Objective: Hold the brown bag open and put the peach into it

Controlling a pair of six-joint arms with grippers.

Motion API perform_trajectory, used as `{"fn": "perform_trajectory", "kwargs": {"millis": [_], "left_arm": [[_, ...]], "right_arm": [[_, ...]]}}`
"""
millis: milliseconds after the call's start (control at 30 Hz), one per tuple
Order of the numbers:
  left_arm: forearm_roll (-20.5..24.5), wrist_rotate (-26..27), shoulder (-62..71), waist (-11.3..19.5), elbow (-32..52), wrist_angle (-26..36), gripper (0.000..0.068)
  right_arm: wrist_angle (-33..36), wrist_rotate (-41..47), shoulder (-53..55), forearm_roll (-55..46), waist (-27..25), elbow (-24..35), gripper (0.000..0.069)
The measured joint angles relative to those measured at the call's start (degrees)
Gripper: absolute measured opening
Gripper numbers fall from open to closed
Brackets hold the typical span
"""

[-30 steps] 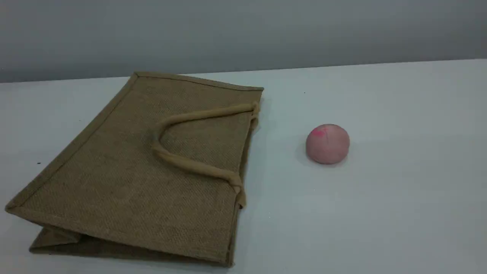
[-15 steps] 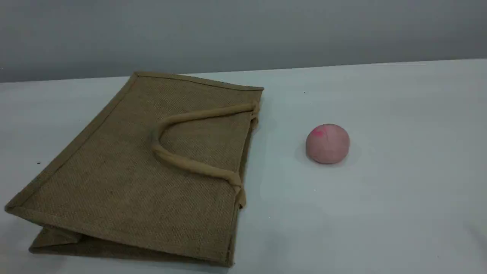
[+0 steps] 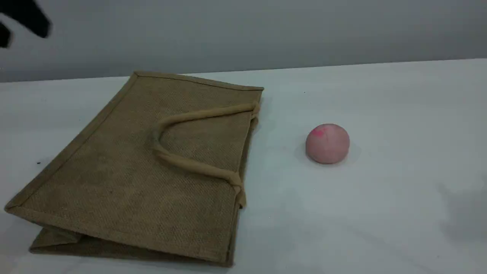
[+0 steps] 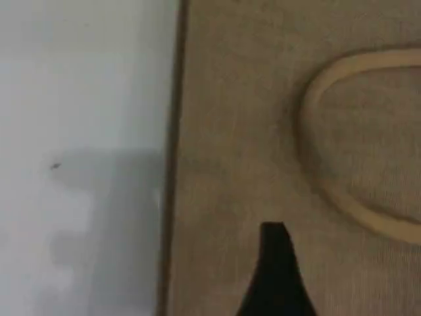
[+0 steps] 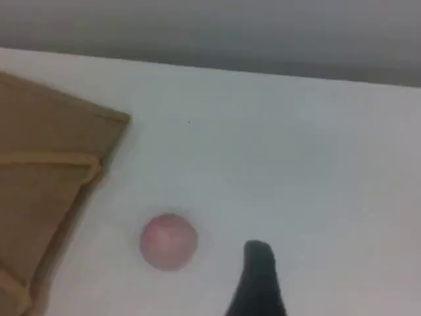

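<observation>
The brown bag's side shows a tucked fold [image 3: 67, 236], so I expect the bag's opening [image 3: 244, 157] to open wider while the bag's lower side stays down when the robot lifts the bag's handle.
The brown bag [image 3: 114, 163] lies flat and closed on the white table, its mouth edge turned right toward the peach [image 3: 327, 143]. One loop handle [image 3: 182, 163] rests on its upper face. The peach sits alone on the table, a short gap right of the bag. My left gripper [image 3: 17, 26] shows as a dark blur at the scene view's top left corner, high above the table, open and empty. The left wrist view looks down on the bag [image 4: 250, 131] past one fingertip [image 4: 273, 240]. In the right wrist view, one fingertip [image 5: 258, 257] hangs above and right of the peach [image 5: 169, 241], holding nothing.
The white table [image 3: 380, 209] stretches wide to the right and in front of the peach, under a plain grey wall. A faint shadow lies on the table at the right edge. The bag's far corner [image 5: 39, 197] shows left of the peach.
The left gripper has come into the scene view's top left corner. A soft shadow has appeared on the table at the lower right. Bag and peach have not moved.
</observation>
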Motion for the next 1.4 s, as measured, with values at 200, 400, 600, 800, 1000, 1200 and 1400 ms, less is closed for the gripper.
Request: {"fn": "perform_trajectory", "kwargs": {"millis": [200, 400, 600, 800, 1000, 1200, 1400], "left_arm": [[0.56, -1.64, 9.69, -5.28, -6.01, -1.27, 0.0465], [2.64, -4.89, 18.7, -8.97, -11.03, -2.74, 0.0465], [3.28, -6.03, 26.72, -10.83, -14.2, -3.35, 0.0465], [3.01, -6.31, 32.53, -10.83, -15.26, -4.36, 0.0465], [2.57, -6.8, 34.89, -10.83, -15.26, -6.15, 0.0465], [2.62, -7.29, 35.92, -10.83, -15.26, -7.43, 0.0465], [2.62, -7.43, 37.09, -10.83, -15.26, -8.01, 0.0465]], "right_arm": [[-1.32, 0.0, 1.56, 0.0, 0.0, 0.0, 0.0493], [-1.76, 0.0, 2.07, 0.0, 0.05, 0.0, 0.0493], [-1.94, 0.0, 2.07, 0.03, 0.05, 0.0, 0.0493], [-1.94, 0.0, 2.07, 0.03, 0.05, 0.0, 0.0493], [-1.94, 0.0, 2.07, 0.03, 0.05, 0.0, 0.0493], [-1.94, 0.0, 2.07, 0.03, 0.05, -0.04, 0.0493], [-1.94, 0.0, 2.02, 0.03, 0.05, -0.04, 0.0493]]}}
